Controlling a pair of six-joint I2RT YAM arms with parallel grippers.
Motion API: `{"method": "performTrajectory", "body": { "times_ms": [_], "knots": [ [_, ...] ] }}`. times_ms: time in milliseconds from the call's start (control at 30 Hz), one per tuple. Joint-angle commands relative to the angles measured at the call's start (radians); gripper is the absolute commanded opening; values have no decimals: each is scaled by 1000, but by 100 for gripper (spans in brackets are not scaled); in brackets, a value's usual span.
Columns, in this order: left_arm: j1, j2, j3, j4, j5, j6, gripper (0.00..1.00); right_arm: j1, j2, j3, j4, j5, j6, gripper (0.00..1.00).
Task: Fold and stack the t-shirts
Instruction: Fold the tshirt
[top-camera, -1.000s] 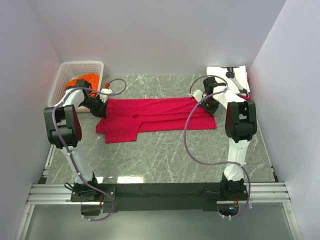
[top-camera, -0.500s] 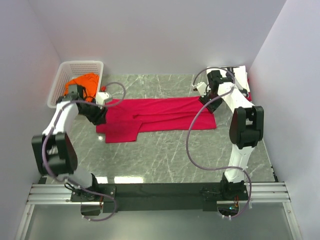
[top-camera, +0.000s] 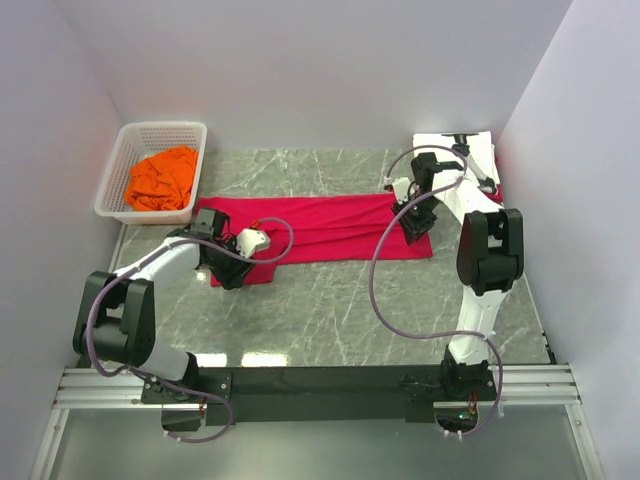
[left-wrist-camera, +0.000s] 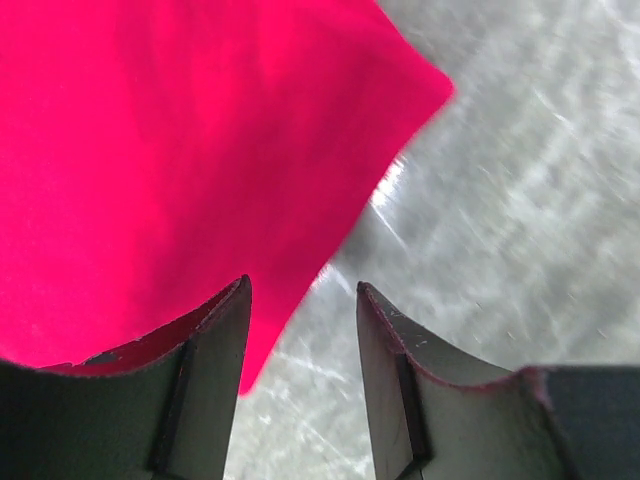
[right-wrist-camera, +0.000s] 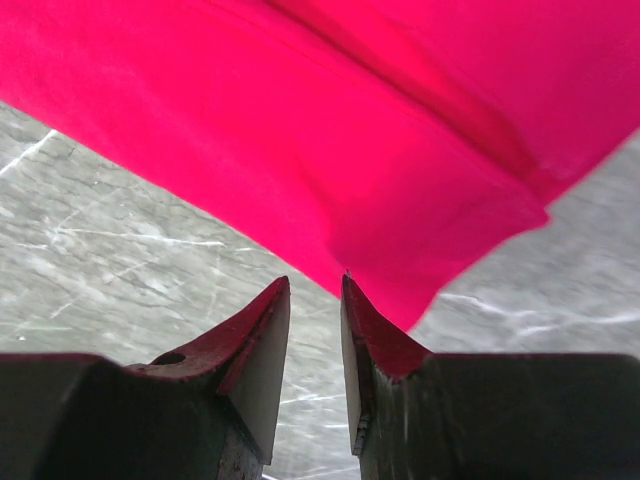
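My left gripper should grab a flap at the red shirt's end and bring it back toward the basket, because the flap sticks out past the shirt's near edge.
A crimson-red t-shirt lies folded into a long strip on the marble table, long side running left to right, with a flap sticking out at the near left. My left gripper is at its near-left corner. In the left wrist view the gripper is open, with the red cloth's edge just ahead of the left finger and nothing between the jaws. My right gripper is at the shirt's near-right corner. In the right wrist view it is open by a narrow gap, the red hem just beyond the tips. An orange t-shirt lies in the basket. A white printed t-shirt lies at the back right.
The white lattice basket stands at the back left corner. White walls close in on the left, back and right. Bare marble lies between the red shirt and the arm bases.
My left gripper has swung from the shirt's left edge by the basket to its near-left corner. My right gripper has come from the far right edge down to the near-right corner.
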Motion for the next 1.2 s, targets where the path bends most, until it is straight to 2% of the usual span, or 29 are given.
{"method": "performTrajectory", "body": {
  "times_ms": [0,167,233,267,300,367,400,433,500,633,767,933,1033,1067,1133,1167],
  "knots": [
    [-32,34,-19,132,-113,-54,52,8,6,-15,3,-41,43,34],
    [-74,99,-24,149,-162,-36,49,5,11,-16,6,-27,40,34],
    [-87,115,-27,144,-175,-30,43,5,14,-18,11,-19,35,34],
    [-90,127,-25,125,-175,-24,38,5,14,-18,11,-10,35,34],
    [-92,130,-12,90,-167,-23,25,7,14,-18,14,-4,31,34],
    [-92,124,16,36,-147,-25,5,4,12,-19,14,-1,26,34],
    [-89,117,60,8,-140,-25,1,5,12,-18,13,2,25,34],
    [-89,110,88,-15,-127,-28,1,4,9,-13,13,4,22,34],
    [-74,101,192,-82,-118,-28,1,2,5,-7,8,5,17,34],
    [-23,191,396,-164,-97,2,1,1,-3,5,2,4,8,34],
    [29,369,614,-201,-69,19,1,1,-5,7,-3,-2,8,36],
    [52,573,864,-163,-52,9,1,1,-9,-4,-4,-15,5,39],
    [70,645,984,-121,-49,-26,12,-1,-11,-10,-1,-10,3,39],
    [77,682,1008,-115,-47,-31,22,1,-12,-18,-1,-7,2,39],
    [92,705,1050,-101,-38,-51,34,1,-17,-30,3,-6,-3,39],
    [97,704,1058,-107,-31,-56,52,1,-15,-30,3,-9,-4,39]
  ]
}}
